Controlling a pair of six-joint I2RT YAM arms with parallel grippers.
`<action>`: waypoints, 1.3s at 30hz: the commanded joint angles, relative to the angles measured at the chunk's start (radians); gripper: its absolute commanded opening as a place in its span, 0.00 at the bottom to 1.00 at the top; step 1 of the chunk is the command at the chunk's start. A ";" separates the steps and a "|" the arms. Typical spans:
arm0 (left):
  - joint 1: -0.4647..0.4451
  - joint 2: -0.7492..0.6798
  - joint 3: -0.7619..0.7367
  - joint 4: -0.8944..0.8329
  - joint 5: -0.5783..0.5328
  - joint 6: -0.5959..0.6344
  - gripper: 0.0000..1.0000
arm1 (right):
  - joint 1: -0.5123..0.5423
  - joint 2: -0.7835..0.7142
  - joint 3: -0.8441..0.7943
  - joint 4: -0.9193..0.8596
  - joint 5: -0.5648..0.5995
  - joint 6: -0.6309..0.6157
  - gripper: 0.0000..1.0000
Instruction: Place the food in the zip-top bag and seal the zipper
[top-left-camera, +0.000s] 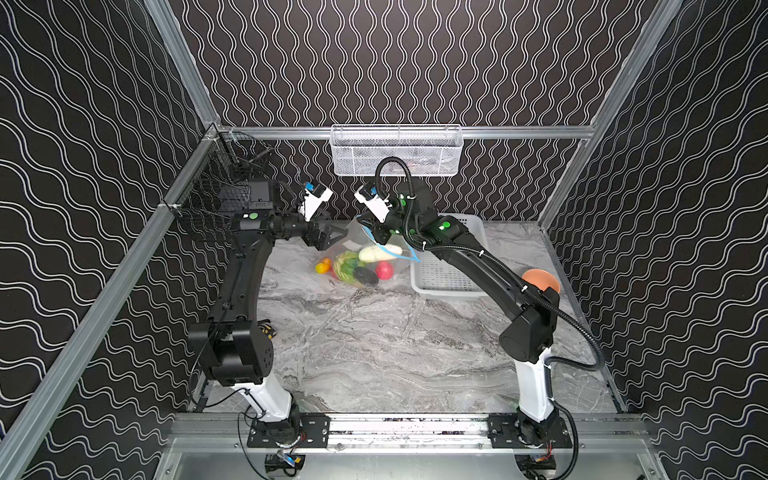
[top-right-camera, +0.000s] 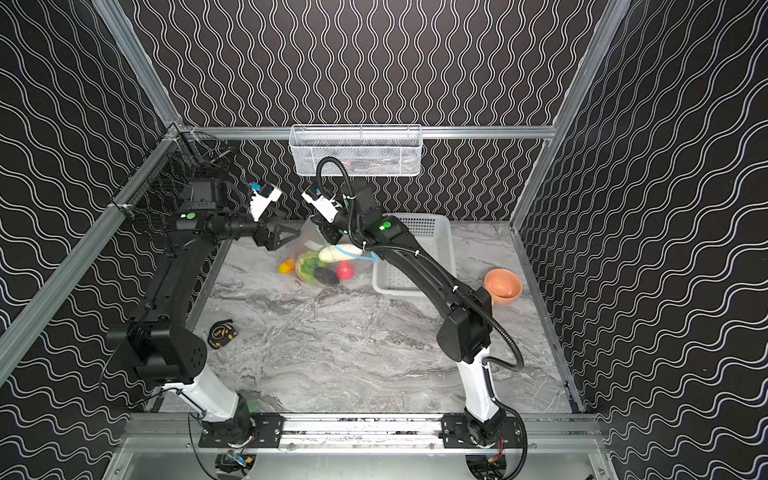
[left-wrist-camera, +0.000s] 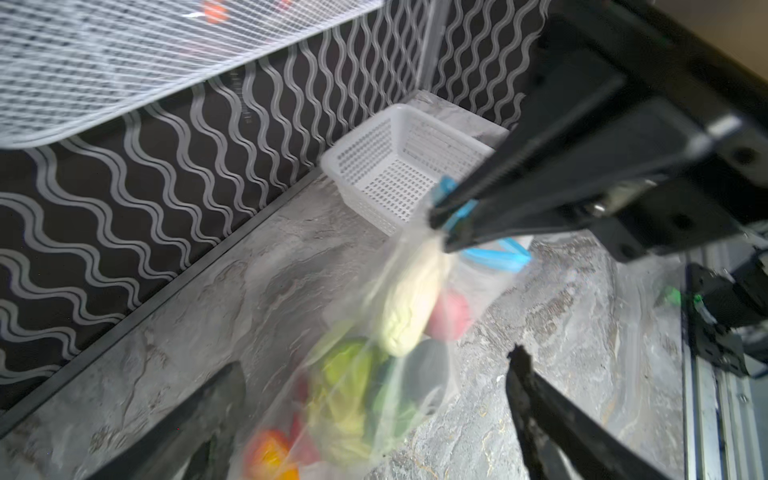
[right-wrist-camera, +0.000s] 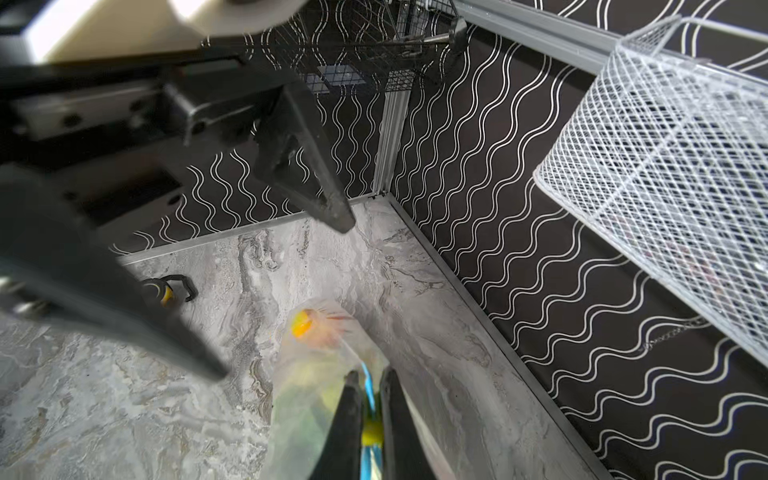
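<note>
The bag is held up only by my right gripper at the yellow slider (right-wrist-camera: 372, 432), so next I grip the zipper's loose end (right-wrist-camera: 366, 374) with my left gripper before my right gripper takes hold of the slider again.
The clear zip-top bag (top-left-camera: 388, 259) hangs from its top edge, and its lower part sags to the marble table. The food shows through it: a white long vegetable (top-left-camera: 376, 252), green cabbage (top-left-camera: 345, 264), a dark oval (top-left-camera: 365, 275), a red piece (top-left-camera: 384, 271) and a yellow-orange fruit (top-left-camera: 323, 266). My right gripper (right-wrist-camera: 370, 374) is shut on the blue zipper (right-wrist-camera: 365, 382), with the yellow slider (right-wrist-camera: 371, 432) between its fingers. My left gripper (left-wrist-camera: 376, 382) stands wide open just left of the bag (left-wrist-camera: 374, 353) and holds nothing.
A white perforated basket (top-left-camera: 449, 266) sits just right of the bag under my right arm. An orange bowl (top-right-camera: 503, 282) stands at the right. A white wire basket (top-left-camera: 395, 151) hangs on the back wall. A tape measure (top-right-camera: 222, 332) lies at the left.
</note>
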 joint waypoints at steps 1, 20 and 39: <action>-0.062 -0.021 0.002 -0.082 -0.040 0.158 0.99 | 0.002 -0.016 -0.025 0.036 -0.065 0.028 0.00; -0.104 0.010 -0.002 0.064 -0.195 0.136 0.98 | -0.019 -0.096 -0.169 0.073 -0.152 0.016 0.00; -0.151 0.032 0.057 -0.023 -0.090 0.216 0.80 | -0.030 -0.084 -0.158 0.018 -0.217 0.011 0.00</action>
